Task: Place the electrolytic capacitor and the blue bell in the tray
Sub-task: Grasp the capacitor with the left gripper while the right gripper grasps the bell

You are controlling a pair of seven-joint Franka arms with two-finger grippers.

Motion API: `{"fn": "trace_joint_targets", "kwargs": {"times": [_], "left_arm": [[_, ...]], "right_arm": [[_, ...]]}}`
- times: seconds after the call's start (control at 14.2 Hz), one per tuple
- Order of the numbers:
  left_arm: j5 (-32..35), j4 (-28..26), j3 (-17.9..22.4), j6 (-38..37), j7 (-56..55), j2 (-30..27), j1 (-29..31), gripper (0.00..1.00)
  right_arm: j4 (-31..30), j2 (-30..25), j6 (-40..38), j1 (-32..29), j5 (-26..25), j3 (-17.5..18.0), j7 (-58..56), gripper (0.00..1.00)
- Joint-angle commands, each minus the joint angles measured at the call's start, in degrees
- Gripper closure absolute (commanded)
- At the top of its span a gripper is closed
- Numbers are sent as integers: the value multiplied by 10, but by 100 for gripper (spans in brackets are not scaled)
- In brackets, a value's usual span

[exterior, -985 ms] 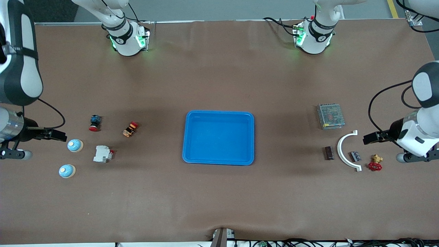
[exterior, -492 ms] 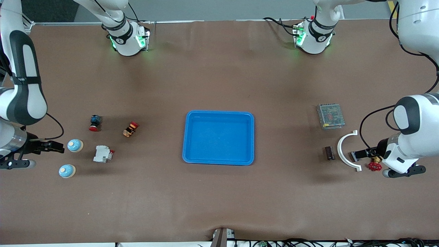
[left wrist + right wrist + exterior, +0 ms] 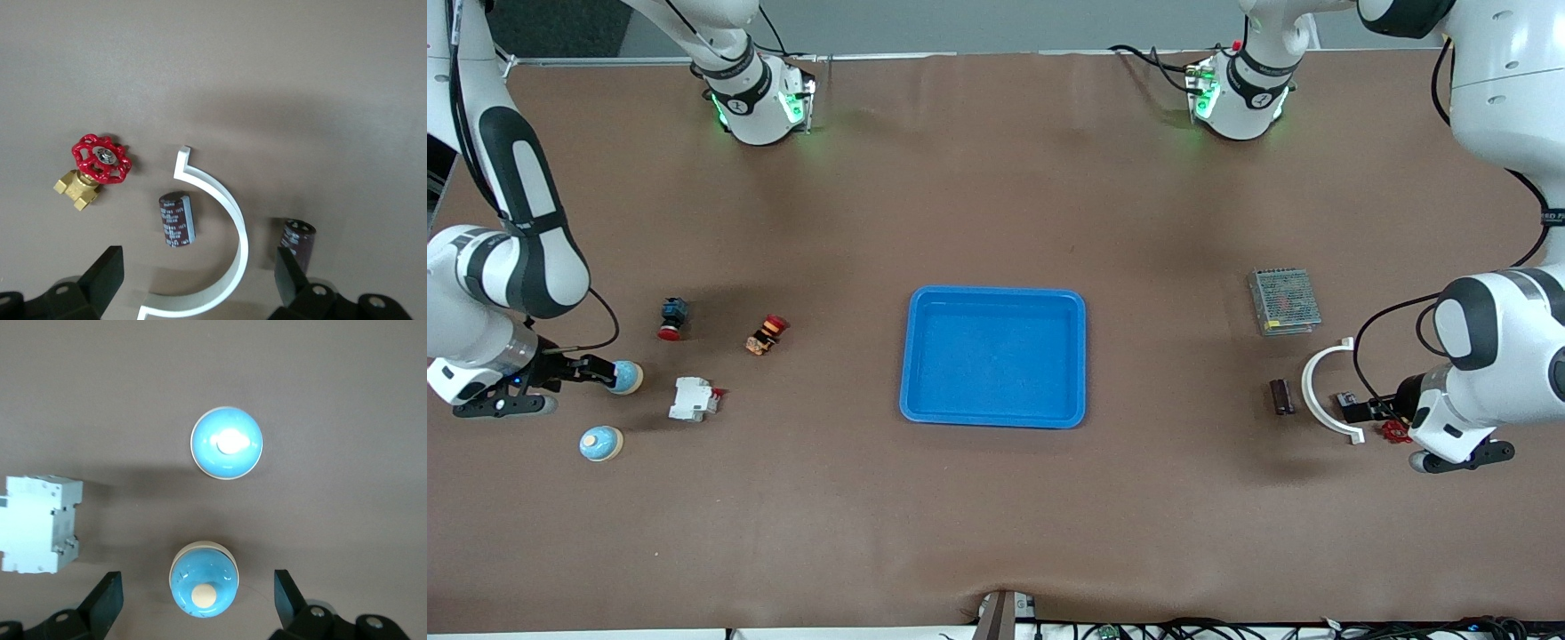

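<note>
The first blue bell (image 3: pixel 203 584) is centred between the right gripper's open fingers, clear of the other bell, so the robot should keep lowering them until they are on either side of its base (image 3: pixel 204 547).
The blue tray (image 3: pixel 996 298) lies mid-table. Two blue bells sit toward the right arm's end: one (image 3: pixel 628 377) and one nearer the camera (image 3: pixel 600 443). My right gripper (image 3: pixel 607 372) is open over the first bell, which lies between its fingers in the right wrist view (image 3: pixel 203 587); the other bell (image 3: pixel 227 443) is apart. Two dark capacitors lie toward the left arm's end: one (image 3: pixel 1281 396) outside a white arc (image 3: pixel 1316 400), one (image 3: pixel 177 219) inside it. My left gripper (image 3: pixel 1353 408) is open above the inner one. The outer one (image 3: pixel 297 239) lies near one finger.
A white circuit breaker (image 3: pixel 694 398), a red push button (image 3: pixel 673 318) and an orange-red switch (image 3: pixel 766 334) lie near the bells. A metal power supply (image 3: pixel 1284 301) and a red-handled brass valve (image 3: pixel 100 163) lie near the capacitors.
My right gripper has moved toward the tray and come over the first bell. My left gripper has swung in over the white arc and the inner capacitor.
</note>
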Motion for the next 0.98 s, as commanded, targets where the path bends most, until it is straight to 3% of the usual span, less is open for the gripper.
{"fn": "trace_joint_targets", "kwargs": {"times": [0.0,0.91], "left_arm": [[9,15,0,8,-5,19,2,0],[10,15,1,28,-3,52,10,0]], "right_arm": [[-19,10,29,-21,8,9,-30,0],[-15,90,100,-23,8,9,-28,0]]}}
